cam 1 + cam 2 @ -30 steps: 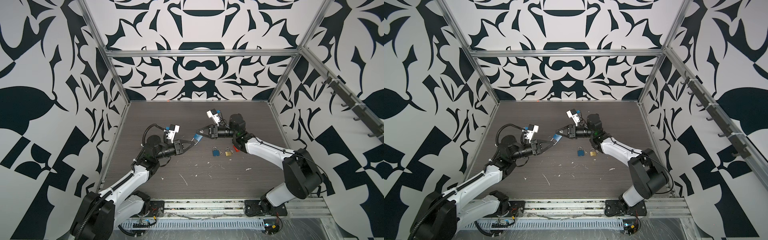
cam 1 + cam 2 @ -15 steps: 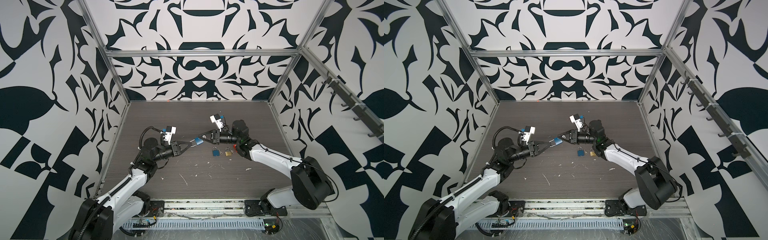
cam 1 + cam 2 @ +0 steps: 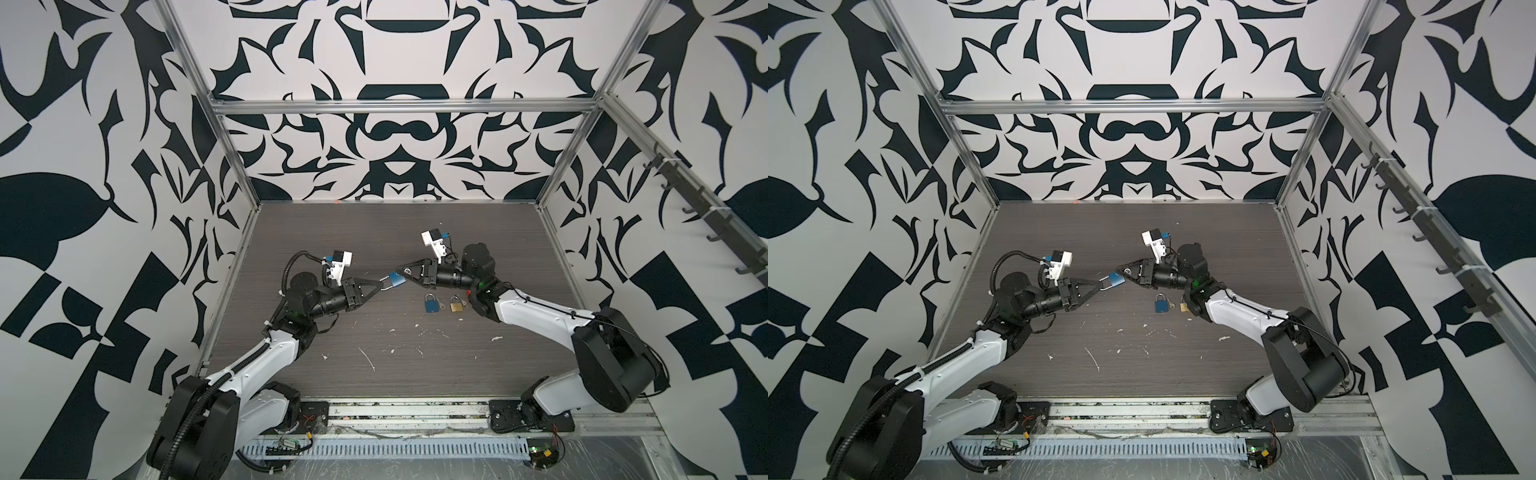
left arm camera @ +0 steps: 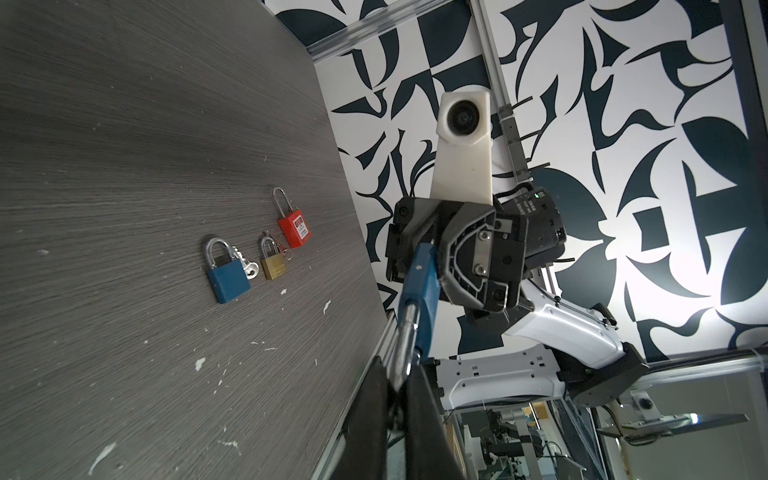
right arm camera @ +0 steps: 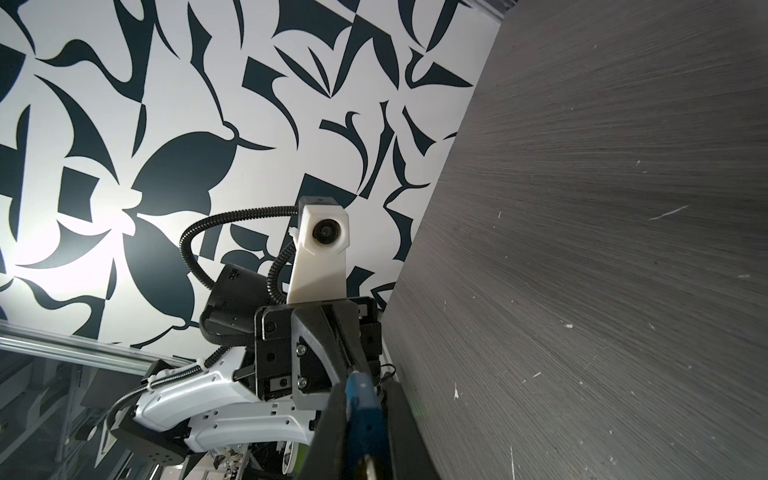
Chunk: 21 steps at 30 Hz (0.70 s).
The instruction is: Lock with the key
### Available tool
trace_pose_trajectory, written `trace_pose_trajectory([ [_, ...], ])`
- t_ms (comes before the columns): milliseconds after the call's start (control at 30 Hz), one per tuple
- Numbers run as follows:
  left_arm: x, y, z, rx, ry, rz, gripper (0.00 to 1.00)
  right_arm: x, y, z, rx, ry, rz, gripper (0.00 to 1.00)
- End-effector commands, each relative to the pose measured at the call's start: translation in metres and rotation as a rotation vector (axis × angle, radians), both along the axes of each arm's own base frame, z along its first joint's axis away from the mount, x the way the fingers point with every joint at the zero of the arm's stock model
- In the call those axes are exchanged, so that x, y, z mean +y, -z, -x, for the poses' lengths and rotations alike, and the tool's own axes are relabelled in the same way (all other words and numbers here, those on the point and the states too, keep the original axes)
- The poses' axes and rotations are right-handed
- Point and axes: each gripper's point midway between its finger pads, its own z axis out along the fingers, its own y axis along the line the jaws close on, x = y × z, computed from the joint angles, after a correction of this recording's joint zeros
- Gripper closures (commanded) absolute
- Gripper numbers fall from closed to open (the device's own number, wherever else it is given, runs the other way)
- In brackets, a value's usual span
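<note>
The blue padlock's keyhole end (image 3: pixel 400 276) is covered by my right gripper, so I should keep holding the shackle with my left gripper and move my right gripper onto its key (image 3: pixel 407 271).
A blue padlock (image 3: pixel 397 279) (image 3: pixel 1116 279) hangs in mid-air between both arms over the middle of the table. My right gripper (image 3: pixel 402 273) (image 5: pixel 365 392) is shut on its blue body (image 5: pixel 366 419). My left gripper (image 3: pixel 380 287) (image 4: pixel 395 374) is shut on its silver shackle (image 4: pixel 406 332). In the left wrist view a silver key (image 4: pixel 249 270) lies on the table between a second blue padlock (image 4: pixel 227 280) and a brass padlock (image 4: pixel 273 266). The round silver head of a key shows at my right gripper's fingertips.
A red padlock (image 4: pixel 294 230) lies beside the brass one. The second blue padlock (image 3: pixel 431 303) and the brass padlock (image 3: pixel 456 304) lie just under the right arm. White scuffs mark the dark table (image 3: pixel 374 340). Patterned walls enclose the sides.
The right arm has come down a little and the left arm has drawn back slightly to the left. The held padlock sits slightly lower between them. Both grips look the same.
</note>
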Motion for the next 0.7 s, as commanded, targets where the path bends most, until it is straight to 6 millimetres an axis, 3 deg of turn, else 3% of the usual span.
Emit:
trace_pose_trajectory([
  [0,0.000,-0.034,-0.012,-0.098,-0.036,0.083,1.00,0.022,-0.007,0.037,-0.055,-0.117,-0.024,1.00],
  [433,-0.015,-0.043,-0.025,-0.104,-0.040,0.129,1.00,0.065,0.021,0.069,-0.050,-0.155,-0.017,1.00],
  [567,-0.015,-0.048,-0.028,-0.115,-0.043,0.149,1.00,0.065,0.026,0.069,-0.023,-0.138,-0.061,1.00],
  [667,-0.015,-0.035,-0.032,-0.091,-0.050,0.133,1.00,0.058,0.028,0.064,-0.010,-0.114,-0.036,1.00],
])
